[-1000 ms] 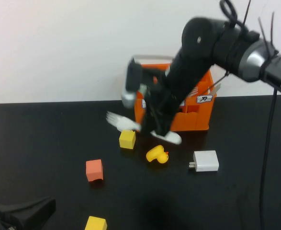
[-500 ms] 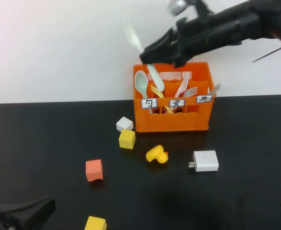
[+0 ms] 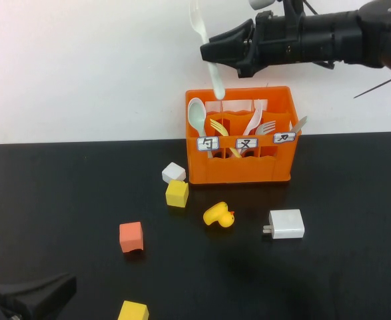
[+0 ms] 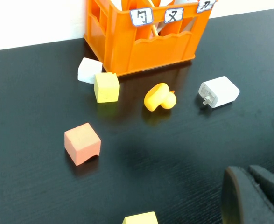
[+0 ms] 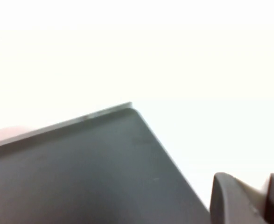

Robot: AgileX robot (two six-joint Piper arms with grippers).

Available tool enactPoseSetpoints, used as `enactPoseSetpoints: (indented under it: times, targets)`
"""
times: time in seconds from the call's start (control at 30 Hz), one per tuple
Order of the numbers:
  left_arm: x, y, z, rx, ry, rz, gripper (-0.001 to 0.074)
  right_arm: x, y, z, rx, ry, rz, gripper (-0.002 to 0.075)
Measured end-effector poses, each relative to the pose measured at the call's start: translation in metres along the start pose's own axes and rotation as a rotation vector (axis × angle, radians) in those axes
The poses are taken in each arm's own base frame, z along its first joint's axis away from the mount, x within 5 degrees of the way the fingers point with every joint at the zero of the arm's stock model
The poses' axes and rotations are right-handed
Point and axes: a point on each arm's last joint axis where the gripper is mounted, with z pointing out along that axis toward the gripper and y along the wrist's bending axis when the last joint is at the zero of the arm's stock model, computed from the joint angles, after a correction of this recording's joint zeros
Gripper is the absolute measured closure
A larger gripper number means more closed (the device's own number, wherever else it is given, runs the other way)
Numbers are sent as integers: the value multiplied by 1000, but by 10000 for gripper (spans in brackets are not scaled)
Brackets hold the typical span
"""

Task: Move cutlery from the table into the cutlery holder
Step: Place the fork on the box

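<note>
The creamy white fork's handle point(image 3: 218, 88) points down at the orange holder. My right gripper should keep going down toward the middle compartment point(image 3: 238, 125) and let go of the fork there.
My right gripper point(image 3: 212, 52) is high above the orange cutlery holder point(image 3: 240, 167) and is shut on the white fork point(image 3: 216, 81). The fork hangs nearly upright, its lower end just over the holder's back left rim. In the right wrist view the black table point(image 5: 251, 195) shows to the left of the fingers point(image 5: 224, 201). The pale pink fork point(image 3: 254, 121) stands in the holder's middle compartment. My left gripper point(image 4: 249, 198) is shut and empty, low over the black table point(image 3: 62, 187) at the front left.
The holder also has a pale green spoon point(image 3: 196, 115), a small yellow fork point(image 3: 216, 127) and more cutlery at its right. On the table are a white cube point(image 3: 173, 173), two yellow cubes point(image 3: 177, 193), an orange cube point(image 3: 131, 237), a yellow duck point(image 3: 219, 215) and a white charger point(image 3: 286, 224).
My right arm has risen from in front of the holder to high above it, carrying the white fork. The fork has turned from nearly flat to nearly upright.
</note>
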Motion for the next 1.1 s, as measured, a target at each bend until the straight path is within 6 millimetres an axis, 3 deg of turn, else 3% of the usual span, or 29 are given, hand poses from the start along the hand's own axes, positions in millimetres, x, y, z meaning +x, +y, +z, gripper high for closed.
enactPoseSetpoints:
  times: [0.37, 0.8, 0.93, 1.1]
  targets:
    - [0, 0, 0, 0, 0, 0, 736, 45, -30, 19, 172, 40, 76, 601]
    - [0, 0, 0, -1, 0, 4, 736, 69, -33, 25, 153, 136, 36, 599]
    - [0, 0, 0, -1, 0, 4, 736, 73, -31, 24, 134, 187, 23, 519]
    - [0, 0, 0, -1, 0, 4, 736, 76, -33, 22, 141, 211, 78, 344]
